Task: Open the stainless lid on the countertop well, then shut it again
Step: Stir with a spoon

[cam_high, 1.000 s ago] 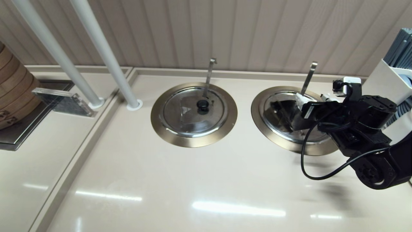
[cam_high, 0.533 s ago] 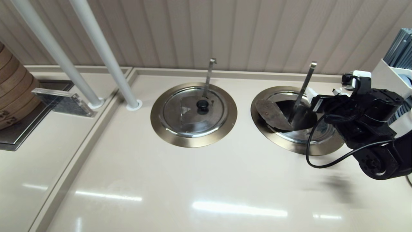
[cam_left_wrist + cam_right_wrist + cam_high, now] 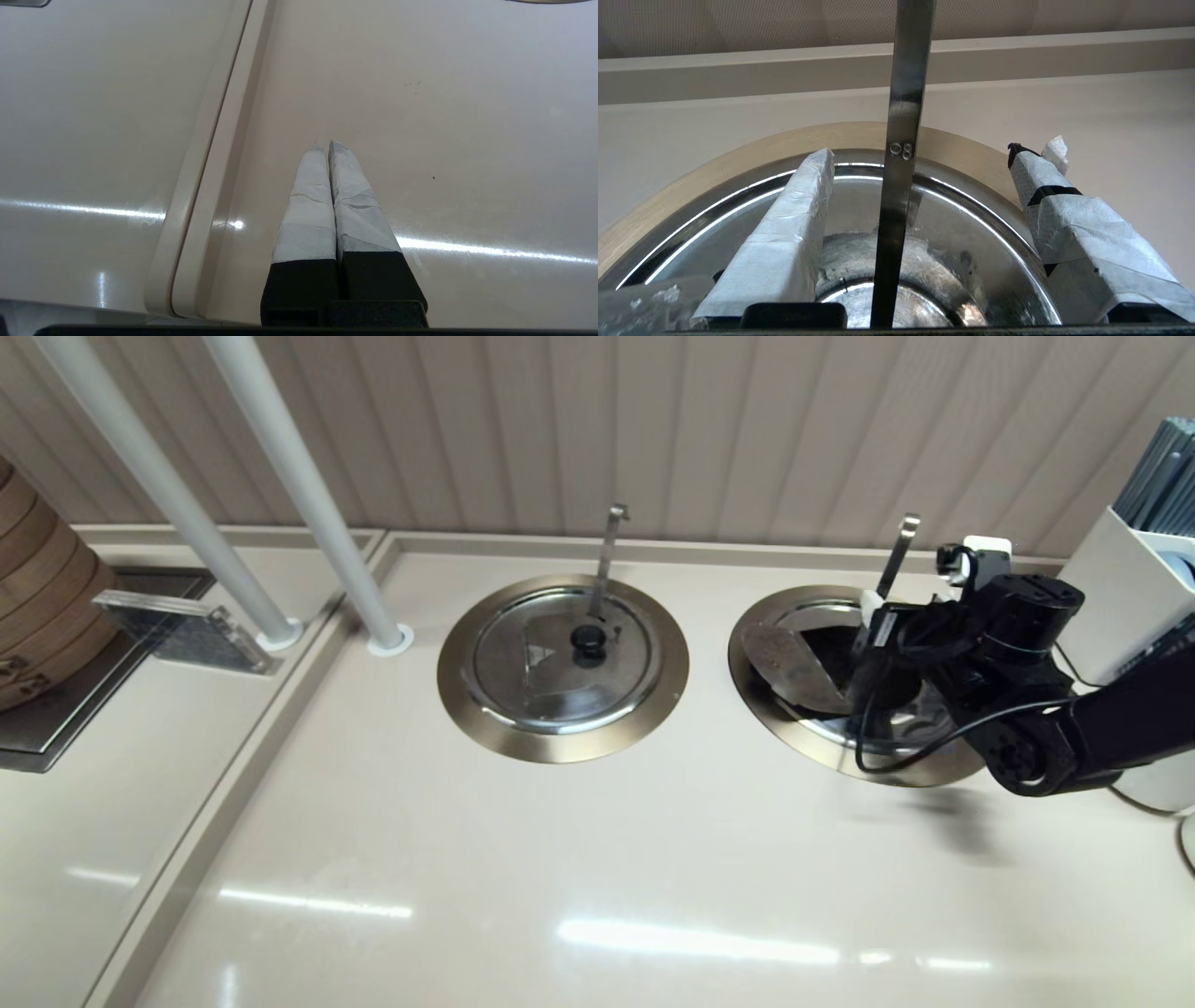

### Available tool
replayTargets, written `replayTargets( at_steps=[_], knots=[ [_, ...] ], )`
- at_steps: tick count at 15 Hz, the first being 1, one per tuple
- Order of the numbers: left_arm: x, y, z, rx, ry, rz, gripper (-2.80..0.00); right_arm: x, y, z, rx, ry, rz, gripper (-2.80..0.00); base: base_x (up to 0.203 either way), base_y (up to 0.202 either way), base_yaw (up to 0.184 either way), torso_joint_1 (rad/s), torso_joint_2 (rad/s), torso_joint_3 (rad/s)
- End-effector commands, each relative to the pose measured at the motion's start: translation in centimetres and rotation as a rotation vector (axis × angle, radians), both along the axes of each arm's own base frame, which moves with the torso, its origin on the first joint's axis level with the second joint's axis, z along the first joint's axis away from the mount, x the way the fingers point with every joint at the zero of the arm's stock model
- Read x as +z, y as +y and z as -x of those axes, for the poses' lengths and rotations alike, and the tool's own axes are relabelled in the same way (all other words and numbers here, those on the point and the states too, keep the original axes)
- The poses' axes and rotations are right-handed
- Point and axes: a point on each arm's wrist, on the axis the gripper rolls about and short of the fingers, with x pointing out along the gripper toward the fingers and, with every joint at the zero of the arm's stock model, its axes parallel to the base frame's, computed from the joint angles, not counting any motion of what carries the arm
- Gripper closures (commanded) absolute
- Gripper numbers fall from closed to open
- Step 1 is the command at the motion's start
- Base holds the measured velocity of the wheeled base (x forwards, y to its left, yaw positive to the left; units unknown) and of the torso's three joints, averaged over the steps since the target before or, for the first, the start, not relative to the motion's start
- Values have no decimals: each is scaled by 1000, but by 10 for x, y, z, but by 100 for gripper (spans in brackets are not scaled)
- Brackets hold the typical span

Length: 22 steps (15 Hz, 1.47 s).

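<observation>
The utensil handle's broad flat side (image 3: 903, 151) faces my right gripper, so the handle will turn edge-on when I grip and tilt it.
The countertop well (image 3: 752, 689) with its bronze rim sits at the right. The stainless lid's wedge flap (image 3: 782, 665) lies flipped over to the left, underside up, leaving the well open; its black knob is hidden. The hook-tipped utensil handle (image 3: 898, 553) leans out of the opening. My right gripper (image 3: 876, 633) hovers over the open well. In the right wrist view it (image 3: 920, 151) is open, the handle (image 3: 901, 154) standing between its fingers without touching either, the well's shiny inside (image 3: 952, 242) below. My left gripper (image 3: 329, 144) is shut, empty, above bare counter.
The twin lid (image 3: 532, 663) with its upright hook-tipped handle (image 3: 607, 555) is closed in the middle well. Two white poles (image 3: 308, 513) stand at the back left, a bamboo steamer (image 3: 37, 607) at far left. A white holder (image 3: 1134, 579) stands close behind the right arm.
The flap, raised by my right gripper a second ago, has dropped open onto the lid's left side. The gripper let go, drew right, then moved back over the well around the handle.
</observation>
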Motion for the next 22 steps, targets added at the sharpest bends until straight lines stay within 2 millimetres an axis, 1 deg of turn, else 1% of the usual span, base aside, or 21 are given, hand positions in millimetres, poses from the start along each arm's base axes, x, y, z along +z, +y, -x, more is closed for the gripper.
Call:
replayTargets(
  at_steps=[1,5,6,8,9,14,19,21,22],
  knots=[
    [0,0,0,0,1,0,0,-13,0,-21,-4,2,0,-280,0,0,0,0,0,0],
    [0,0,0,0,1,0,0,-21,-1,-56,-11,-3,-2,-280,0,0,0,0,0,0],
    [0,0,0,0,1,0,0,-24,-2,-60,-11,1,-5,-280,0,0,0,0,0,0],
    [0,0,0,0,1,0,0,-22,-2,-60,-10,-6,-12,-280,0,0,0,0,0,0],
    [0,0,0,0,1,0,0,-18,-2,-59,-8,-15,-12,0,0,0,0,0,0,0],
    [0,0,0,0,1,0,0,2,2,-62,5,-84,-17,0,0,0,0,0,0,0],
    [0,0,0,0,1,0,0,4,3,-60,8,-89,-19,0,0,0,0,0,0,0],
    [0,0,0,0,1,0,0,9,3,-51,8,-84,-19,0,0,0,0,0,0,0],
    [0,0,0,0,1,0,0,16,3,-43,10,-86,-18,0,0,0,0,0,0,0]
  ],
)
